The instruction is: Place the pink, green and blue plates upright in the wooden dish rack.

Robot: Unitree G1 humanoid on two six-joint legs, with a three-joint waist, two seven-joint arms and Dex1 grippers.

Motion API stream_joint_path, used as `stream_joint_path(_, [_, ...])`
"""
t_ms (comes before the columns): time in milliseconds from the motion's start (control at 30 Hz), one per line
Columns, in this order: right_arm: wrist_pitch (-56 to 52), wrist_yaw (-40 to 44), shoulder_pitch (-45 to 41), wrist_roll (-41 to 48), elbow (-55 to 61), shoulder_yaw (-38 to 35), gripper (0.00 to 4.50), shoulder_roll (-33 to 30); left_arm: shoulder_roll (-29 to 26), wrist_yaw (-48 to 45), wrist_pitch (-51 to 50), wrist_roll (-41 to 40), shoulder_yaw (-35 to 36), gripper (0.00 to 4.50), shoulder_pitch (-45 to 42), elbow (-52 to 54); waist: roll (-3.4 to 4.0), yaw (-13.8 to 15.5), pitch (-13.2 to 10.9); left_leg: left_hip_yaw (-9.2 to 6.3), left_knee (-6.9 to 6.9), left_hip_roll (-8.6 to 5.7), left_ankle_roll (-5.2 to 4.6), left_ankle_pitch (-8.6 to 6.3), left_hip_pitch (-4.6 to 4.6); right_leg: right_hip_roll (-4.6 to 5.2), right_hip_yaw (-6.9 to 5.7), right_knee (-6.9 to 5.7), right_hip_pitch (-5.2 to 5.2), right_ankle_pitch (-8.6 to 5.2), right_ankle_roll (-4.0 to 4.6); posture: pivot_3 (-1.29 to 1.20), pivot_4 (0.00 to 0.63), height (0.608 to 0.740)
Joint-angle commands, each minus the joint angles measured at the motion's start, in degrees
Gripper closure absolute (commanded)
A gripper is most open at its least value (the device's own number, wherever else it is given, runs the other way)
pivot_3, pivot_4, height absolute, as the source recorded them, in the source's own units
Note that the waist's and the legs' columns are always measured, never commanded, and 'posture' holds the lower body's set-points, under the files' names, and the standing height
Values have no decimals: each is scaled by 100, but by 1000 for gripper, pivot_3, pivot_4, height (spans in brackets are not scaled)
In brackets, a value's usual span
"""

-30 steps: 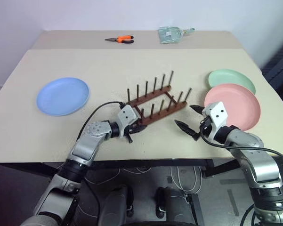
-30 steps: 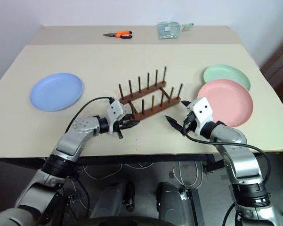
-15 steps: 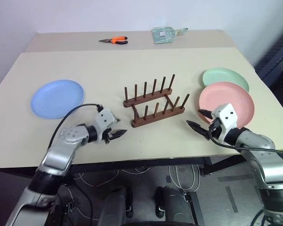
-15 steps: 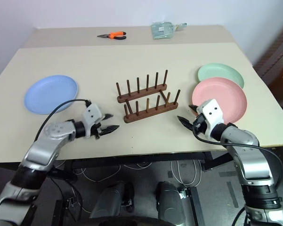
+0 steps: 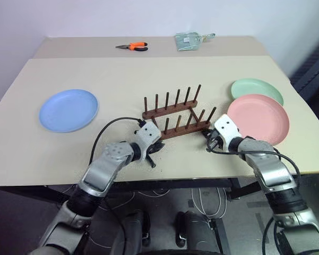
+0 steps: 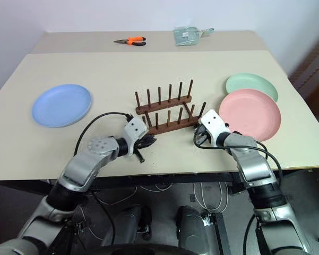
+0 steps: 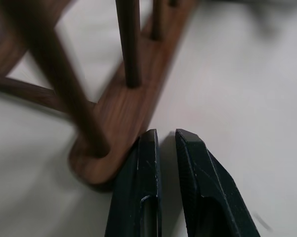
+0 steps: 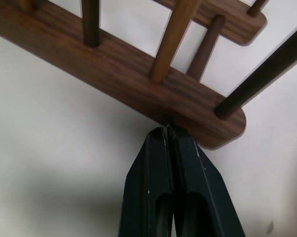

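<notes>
The dish rack sits at a slant, and its end [image 5: 164, 134] by my left gripper is too near. My left gripper should therefore push that end [image 7: 100, 167] of the rack square and move away before plates go in.
The wooden dish rack [image 5: 176, 115] stands mid-table with no plate between its pegs. The blue plate [image 5: 69, 110] lies flat far to its left. Right of the rack, the pink plate [image 5: 258, 119] lies flat and overlaps the near edge of the green plate [image 5: 257, 89]. My left gripper [image 5: 155, 149] sits at the left end of the rack's near rail [image 7: 121, 121], fingers almost together and holding nothing, one fingertip [image 7: 148, 136] against the wood. My right gripper [image 5: 207, 139] is shut and empty, tips pressed to the near rail [image 8: 138, 84] close to its right end.
Orange-handled pliers [image 5: 134, 46] and a pale green packet [image 5: 191, 40] lie on the far table section. The table's front edge [image 5: 175, 179] runs just in front of both hands. A black cable [image 5: 109, 130] loops up from my left wrist.
My left gripper has swung right from open table to the rack's left end. The right gripper has moved in to the rack's right end and closed. The camera has shifted slightly.
</notes>
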State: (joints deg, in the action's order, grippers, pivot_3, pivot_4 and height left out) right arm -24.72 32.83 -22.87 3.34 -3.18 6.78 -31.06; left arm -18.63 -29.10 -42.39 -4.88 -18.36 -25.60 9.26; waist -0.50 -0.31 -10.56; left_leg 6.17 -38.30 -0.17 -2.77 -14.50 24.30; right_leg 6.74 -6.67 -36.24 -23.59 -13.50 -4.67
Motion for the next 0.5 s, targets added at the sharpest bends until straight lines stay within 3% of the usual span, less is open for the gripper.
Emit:
stream_joint_path(33, [428,-259,-407,-292,-617,65,4441,204,35,599,239,392,315,3928,-154,-629,2,-39,1,0,1,0,1,0,-2,0,1,-1,1,0,0,0,150,740])
stream_joint_path(267, [647,-189,-446,-254,-600,-216,4441,89,30,865,543,427,508,3928,-183,-974,4,-45,2,1,5,2,4,2,-6,2,1,-1,2,0,1,0,150,740])
stream_joint_path(367, [470,115,-58,70,88,-547,3657,-164,3,902,620,445,529,3928,-138,-991,4,-33,2,1,6,2,4,1,-6,4,1,1,2,0,1,0,150,740])
stream_joint_path(500, [234,237,736,288,1369,-1105,1857,-566,-17,887,674,413,576,3928,-51,-902,8,-37,5,0,7,3,4,0,-6,8,2,3,2,0,1,0,150,740])
